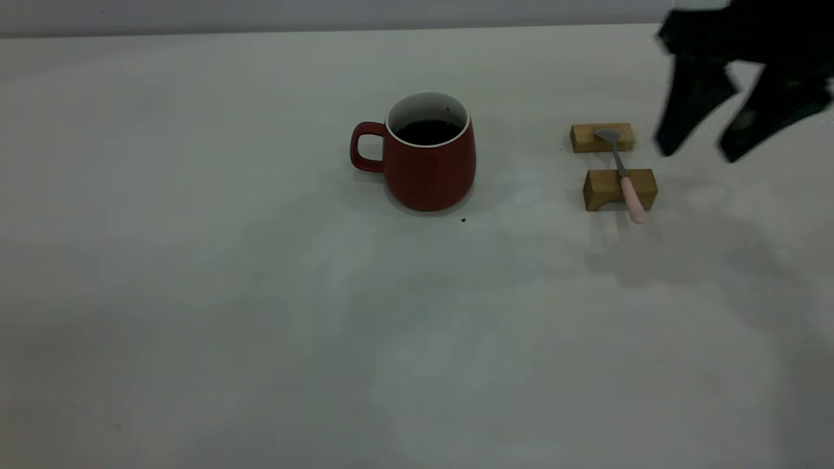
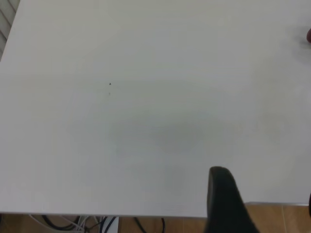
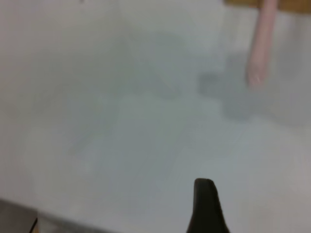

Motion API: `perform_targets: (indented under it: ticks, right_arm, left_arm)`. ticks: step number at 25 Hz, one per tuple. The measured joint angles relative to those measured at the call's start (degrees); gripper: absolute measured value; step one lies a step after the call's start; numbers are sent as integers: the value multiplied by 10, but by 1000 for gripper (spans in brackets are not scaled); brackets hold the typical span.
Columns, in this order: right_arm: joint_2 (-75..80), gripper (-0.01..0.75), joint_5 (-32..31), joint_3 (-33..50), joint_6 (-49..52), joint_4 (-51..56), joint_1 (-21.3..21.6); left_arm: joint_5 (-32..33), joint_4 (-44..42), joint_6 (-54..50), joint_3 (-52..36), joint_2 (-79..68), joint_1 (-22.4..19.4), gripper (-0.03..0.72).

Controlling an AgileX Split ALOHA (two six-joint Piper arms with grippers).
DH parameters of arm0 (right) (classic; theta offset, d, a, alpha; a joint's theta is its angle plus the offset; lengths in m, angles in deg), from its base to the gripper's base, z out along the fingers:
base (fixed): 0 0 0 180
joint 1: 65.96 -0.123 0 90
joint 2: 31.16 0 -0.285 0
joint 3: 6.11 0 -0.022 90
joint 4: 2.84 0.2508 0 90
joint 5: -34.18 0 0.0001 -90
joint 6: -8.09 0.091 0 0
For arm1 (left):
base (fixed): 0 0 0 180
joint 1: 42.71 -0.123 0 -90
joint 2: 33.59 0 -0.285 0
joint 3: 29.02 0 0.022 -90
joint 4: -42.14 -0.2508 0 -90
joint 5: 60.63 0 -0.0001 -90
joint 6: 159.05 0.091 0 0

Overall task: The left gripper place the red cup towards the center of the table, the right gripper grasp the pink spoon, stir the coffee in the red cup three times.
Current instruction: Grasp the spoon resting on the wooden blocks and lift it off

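Note:
My gripper will lift the pink spoon (image 1: 626, 181), and the spoon should come free and leave the wooden blocks in place, as it only rests across their flat tops (image 1: 604, 181).
The red cup (image 1: 427, 163) stands upright near the middle of the table (image 1: 260, 293), with its handle pointing to the exterior view's left. Dark coffee (image 1: 427, 131) fills it. To its right the pink spoon (image 1: 624, 176) lies across two wooden blocks, bowl on the far one and pink handle (image 3: 260, 43) overhanging the near one. My right gripper (image 1: 700, 148) hovers open just right of the spoon, fingers pointing down. My left gripper (image 2: 265, 204) is outside the exterior view. It sits open over the table's edge, with only a red sliver of the cup (image 2: 309, 35) showing far off.
Two tan wooden blocks, far (image 1: 603, 137) and near (image 1: 619, 189), hold the spoon off the table. A tiny black speck (image 1: 463, 220) lies just in front of the cup. The table edge, a wooden floor (image 2: 277, 221) and cables (image 2: 77, 223) show beneath the left gripper.

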Motion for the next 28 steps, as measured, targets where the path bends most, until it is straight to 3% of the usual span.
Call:
perform_targets:
  ticks: [8, 28]
  right_arm:
    - [132, 582, -8, -123, 32, -39, -15]
    - [214, 582, 26, -137, 32, -16, -15]
  left_arm:
    - [0, 0, 0, 0, 0, 0, 478]
    - [0, 0, 0, 0, 0, 0, 478]
